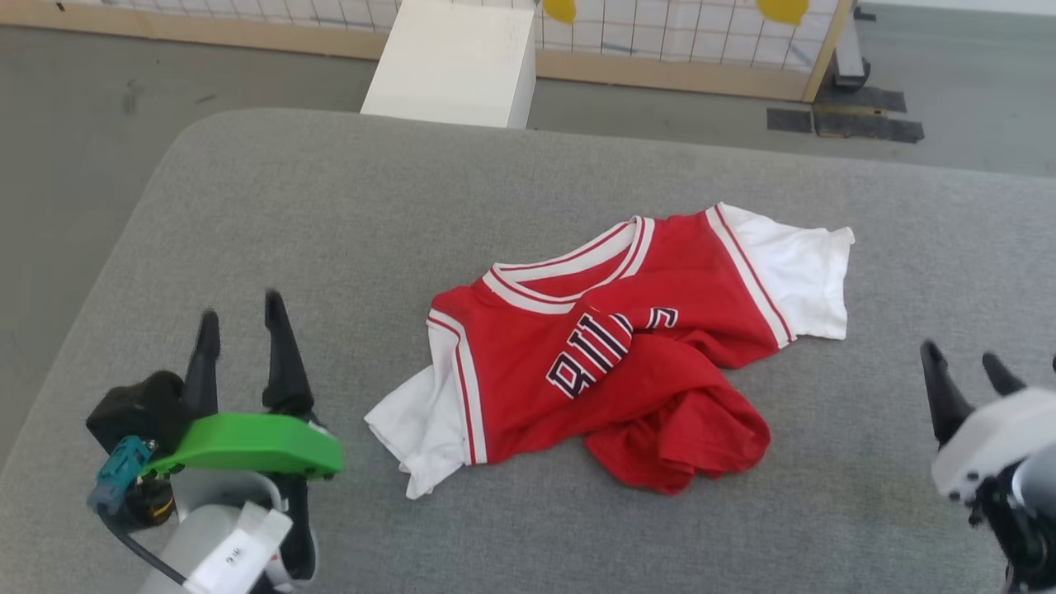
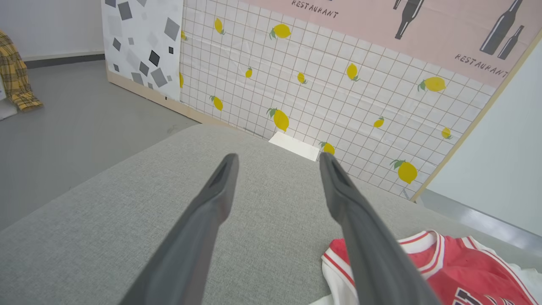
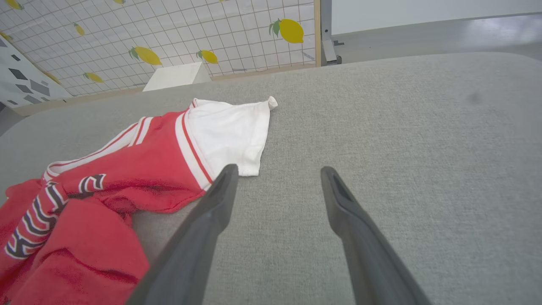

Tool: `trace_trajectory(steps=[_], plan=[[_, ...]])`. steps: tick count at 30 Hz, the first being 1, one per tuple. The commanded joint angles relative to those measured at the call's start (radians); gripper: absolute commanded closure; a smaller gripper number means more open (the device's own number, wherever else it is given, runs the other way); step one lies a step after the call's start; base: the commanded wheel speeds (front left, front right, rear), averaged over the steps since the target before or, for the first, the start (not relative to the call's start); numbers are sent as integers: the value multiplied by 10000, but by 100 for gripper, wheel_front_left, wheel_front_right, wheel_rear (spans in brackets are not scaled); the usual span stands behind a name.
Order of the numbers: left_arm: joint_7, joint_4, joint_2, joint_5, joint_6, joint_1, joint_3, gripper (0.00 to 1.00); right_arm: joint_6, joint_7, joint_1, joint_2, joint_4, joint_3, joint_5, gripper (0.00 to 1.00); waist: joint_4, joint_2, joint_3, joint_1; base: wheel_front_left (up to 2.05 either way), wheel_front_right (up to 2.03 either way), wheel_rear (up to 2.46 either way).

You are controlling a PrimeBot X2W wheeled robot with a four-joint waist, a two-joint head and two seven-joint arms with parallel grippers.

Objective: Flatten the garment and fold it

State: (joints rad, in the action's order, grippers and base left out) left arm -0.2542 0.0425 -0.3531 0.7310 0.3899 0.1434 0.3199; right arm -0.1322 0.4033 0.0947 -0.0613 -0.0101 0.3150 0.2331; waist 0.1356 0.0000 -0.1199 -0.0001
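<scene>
The bunched lower part (image 1: 683,431) is lying in loose folds over the lettering (image 1: 635,346). It will drop open, long and smooth, when I raise the sleeves.
The garment (image 1: 627,346), a red jersey T-shirt with white sleeves and striped trim, lies crumpled on the grey cushioned surface (image 1: 330,214). Its lower part is bunched and folded up over the black lettering. My left gripper (image 1: 241,326) hovers open to the shirt's left, apart from it; the left wrist view catches the collar and left sleeve of the garment (image 2: 465,271) beside the right finger. My right gripper (image 1: 965,363) stands open to the shirt's right. In the right wrist view the garment (image 3: 139,156) lies left of my fingers, its white sleeve just past the left fingertip.
A white box (image 1: 454,62) stands on the floor beyond the far edge of the surface. Behind it runs a tiled partition with lemon prints (image 2: 338,84). Grey floor (image 1: 74,124) surrounds the surface. Bare grey fabric lies on both sides of the shirt.
</scene>
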Motion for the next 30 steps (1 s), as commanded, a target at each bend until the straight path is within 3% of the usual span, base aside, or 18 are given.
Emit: trace_trajectory(steps=[1, 5, 10, 16, 26, 27, 28, 29, 30], plan=[[-69, 255, 393, -721, -34, -106, -207, 0, 15, 143, 483, -137, 75, -102, -52, 0, 118, 0, -285, 1, 0, 0, 0], [-72, 485, 1273, -2432, -415, -337, -474, 0, 15, 775, 1514, -728, 603, -556, -168, 0, 314, 0, -834, 1, 0, 0, 0], [-74, 439, 2145, -3634, -937, -277, -617, 0, 15, 1776, 2841, -1823, 1619, -1623, -553, 0, 716, 0, -1578, 1, 0, 0, 0], [-75, 441, 2787, -4090, -1362, -200, -1037, 0, 15, 3291, 3761, -2697, 2914, -2959, -961, 0, 1157, 0, -2105, 1, 0, 0, 0], [-75, 628, 3022, -4159, -1641, -128, -1273, 0, 15, 3777, 3676, -3133, 3925, -4422, -872, 0, 1396, 0, -2354, 1, 0, 0, 0], [-75, 613, 3023, -4121, -1617, -139, -1266, 0, 15, 3853, 3618, -3132, 3975, -4456, -745, 16, 1358, 0, -2305, 1, 0, 0, 0], [-75, 602, 3024, -4079, -1599, -153, -1252, 0, 15, 3856, 3554, -3155, 3961, -4471, -585, 84, 1318, 0, -2246, 1, 0, 0, 0], [-75, 569, 3025, -4037, -1593, -172, -1234, 0, 15, 3836, 3482, -3195, 3923, -4468, -441, 100, 1282, 0, -2189, 1, 0, 0, 0], [-75, 496, 3025, -3998, -1600, -195, -1215, 0, 15, 3840, 3358, -3248, 3868, -4399, -220, 100, 1235, 0, -2095, 1, 0, 0, 0]])
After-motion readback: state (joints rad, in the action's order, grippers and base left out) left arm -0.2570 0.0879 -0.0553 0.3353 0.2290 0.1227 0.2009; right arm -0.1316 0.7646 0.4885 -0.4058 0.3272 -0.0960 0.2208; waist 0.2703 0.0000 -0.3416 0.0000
